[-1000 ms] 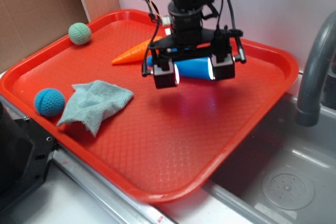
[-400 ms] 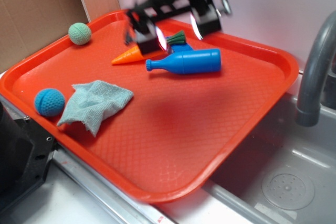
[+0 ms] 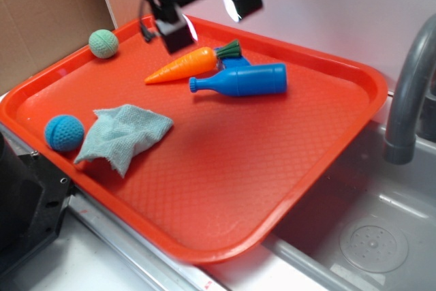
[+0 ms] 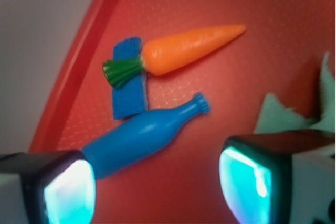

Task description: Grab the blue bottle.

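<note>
The blue bottle [image 3: 246,80] will come up by itself when I lift it and leave the sponge behind, because the carrot's green top [image 3: 229,50] lies across the blue sponge.
The blue bottle [image 3: 240,80] lies on its side on the red tray [image 3: 225,189], neck pointing left, just in front of an orange toy carrot [image 3: 185,65]. In the wrist view the blue bottle [image 4: 139,137] lies diagonally below me, its base near my left finger. My gripper [image 3: 204,11] hangs high above the tray's back edge, above and left of the bottle, open and empty. In the wrist view my gripper [image 4: 157,195] shows two glowing pads [image 4: 65,192] wide apart with the bottle's body and tray showing between them.
A flat blue sponge [image 4: 128,85] lies under the carrot's green top. A crumpled grey-green cloth [image 3: 122,134], a blue knitted ball [image 3: 64,132] and a green knitted ball [image 3: 103,43] sit on the tray's left. A sink [image 3: 368,236] and grey faucet [image 3: 409,93] stand at right.
My gripper rose from around the bottle and moved up and back-left, open. The bottle stayed lying on the tray.
</note>
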`<act>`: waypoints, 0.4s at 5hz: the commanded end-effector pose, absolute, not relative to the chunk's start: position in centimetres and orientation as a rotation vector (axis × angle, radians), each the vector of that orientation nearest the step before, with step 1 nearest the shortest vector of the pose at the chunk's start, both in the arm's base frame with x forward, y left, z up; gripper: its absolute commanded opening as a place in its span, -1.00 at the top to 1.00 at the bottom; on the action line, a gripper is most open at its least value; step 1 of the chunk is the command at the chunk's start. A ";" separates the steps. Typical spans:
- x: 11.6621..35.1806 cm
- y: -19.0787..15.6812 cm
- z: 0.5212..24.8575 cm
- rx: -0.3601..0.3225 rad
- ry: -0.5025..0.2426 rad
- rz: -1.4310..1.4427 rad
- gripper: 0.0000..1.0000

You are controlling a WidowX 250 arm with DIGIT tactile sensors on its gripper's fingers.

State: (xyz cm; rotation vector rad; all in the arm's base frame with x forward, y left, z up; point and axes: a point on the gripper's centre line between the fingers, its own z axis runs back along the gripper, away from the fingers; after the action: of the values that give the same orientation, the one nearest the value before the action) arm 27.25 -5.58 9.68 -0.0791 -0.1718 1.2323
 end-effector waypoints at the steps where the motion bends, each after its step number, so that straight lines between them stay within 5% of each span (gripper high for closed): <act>1: 30.6 -6.9 6.9 -0.031 -0.078 1.316 -1.00; 2: 31.6 -7.2 4.6 0.008 -0.012 1.308 -1.00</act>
State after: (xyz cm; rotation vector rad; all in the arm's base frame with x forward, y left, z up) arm 30.64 -7.85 3.25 0.0630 0.0261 1.2955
